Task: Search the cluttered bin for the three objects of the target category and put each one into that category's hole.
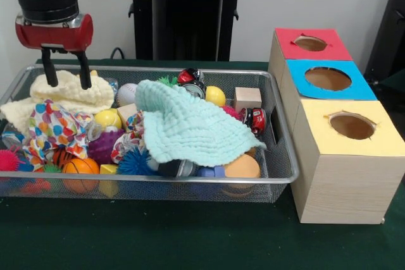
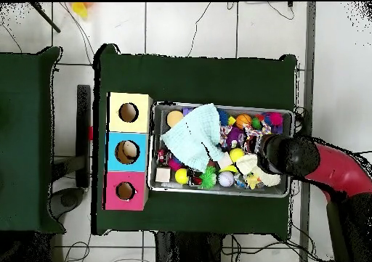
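Note:
My gripper will uncover a clear bottle hidden under the multicoloured polka-dot cloth (image 1: pixel 58 129) when it lifts the cloth, since clear plastic (image 1: pixel 94 132) is peeking out beside it.
My gripper (image 1: pixel 66 78) is open and empty at the far left end of the wire mesh bin (image 1: pixel 283 167), with its fingertips (image 1: pixel 85 80) just over the cream waffle cloth (image 1: pixel 71 96). A white cloth with multicolour dots (image 1: pixel 57 128) lies crumpled in front of the cream waffle cloth. A second dotted cloth (image 1: pixel 128 141) peeks out beside the mint waffle cloth (image 1: pixel 183 126), which covers the bin's middle. I can make out a light-blue packet between the cream waffle cloth and the white ball. In the overhead view the arm (image 2: pixel 290 156) hides the gripper above the bin's (image 2: pixel 218 192) right end.
Three boxes with holes stand right of the bin: red (image 1: pixel 335 45), blue (image 1: pixel 361 86), yellow (image 1: pixel 380 131). The bin also holds balls, spiky toys, a wooden cube (image 1: pixel 247 98), a purple ball (image 1: pixel 104 147) and a small basketball (image 1: pixel 80 167).

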You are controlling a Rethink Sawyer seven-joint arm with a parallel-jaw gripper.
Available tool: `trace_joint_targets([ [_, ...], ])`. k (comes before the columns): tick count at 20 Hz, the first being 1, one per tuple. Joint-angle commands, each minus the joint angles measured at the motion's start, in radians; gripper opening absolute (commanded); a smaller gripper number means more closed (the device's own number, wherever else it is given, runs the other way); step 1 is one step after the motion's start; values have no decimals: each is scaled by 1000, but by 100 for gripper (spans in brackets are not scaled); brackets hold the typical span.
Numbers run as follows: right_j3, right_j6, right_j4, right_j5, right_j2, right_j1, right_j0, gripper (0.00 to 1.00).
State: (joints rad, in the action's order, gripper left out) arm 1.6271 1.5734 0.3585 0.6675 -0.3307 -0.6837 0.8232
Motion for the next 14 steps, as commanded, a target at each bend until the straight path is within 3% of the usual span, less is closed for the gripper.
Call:
trace_joint_targets([
  [1,-115,-82,-6,135,-67,81,-19,100],
  [9,-176,-88,23,122,-55,145,-36,100],
  [14,-175,-84,25,105,-50,159,-36,100],
])
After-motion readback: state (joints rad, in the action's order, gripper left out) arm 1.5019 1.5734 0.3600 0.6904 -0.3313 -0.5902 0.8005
